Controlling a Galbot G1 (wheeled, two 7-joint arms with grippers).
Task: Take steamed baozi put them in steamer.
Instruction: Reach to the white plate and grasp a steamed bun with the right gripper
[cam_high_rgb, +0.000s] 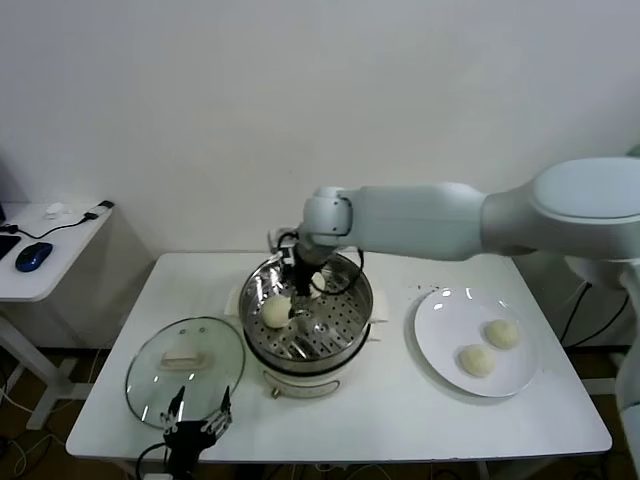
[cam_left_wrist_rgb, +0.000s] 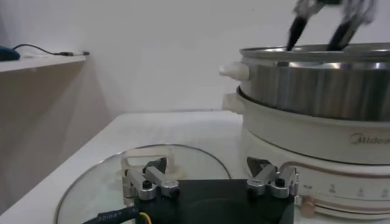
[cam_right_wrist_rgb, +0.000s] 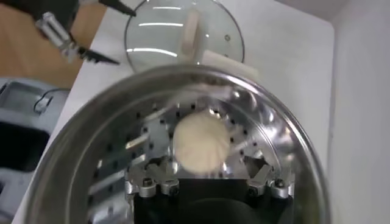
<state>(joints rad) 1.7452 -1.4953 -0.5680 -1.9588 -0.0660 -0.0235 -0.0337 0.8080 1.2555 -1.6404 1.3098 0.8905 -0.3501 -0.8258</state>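
I should move my right gripper next until it grips the front baozi on the plate (cam_high_rgb: 477, 360), because the baozi at my open fingers (cam_right_wrist_rgb: 201, 143) sits loose on the steamer tray.
The steamer (cam_high_rgb: 345, 335) stands mid-table. Two baozi (cam_high_rgb: 275, 311) lie on its perforated tray; one shows in the right wrist view (cam_right_wrist_rgb: 201, 143) too. My right gripper (cam_high_rgb: 298, 303) reaches down into the pot, open, its jaws spread wider than this bun, which lies loose at the fingers. Something pale shows behind the gripper, mostly hidden. Two more baozi (cam_high_rgb: 502, 333) (cam_high_rgb: 476, 360) lie on the white plate (cam_high_rgb: 440, 325) at the right. My left gripper (cam_high_rgb: 197, 418) is parked, open and empty, at the table's front edge by the glass lid (cam_high_rgb: 185, 362).
The glass lid (cam_left_wrist_rgb: 183, 161) with its cream handle lies flat left of the steamer (cam_left_wrist_rgb: 317, 91). A side table with a mouse (cam_high_rgb: 32, 256) stands far left. The wall is close behind the table.
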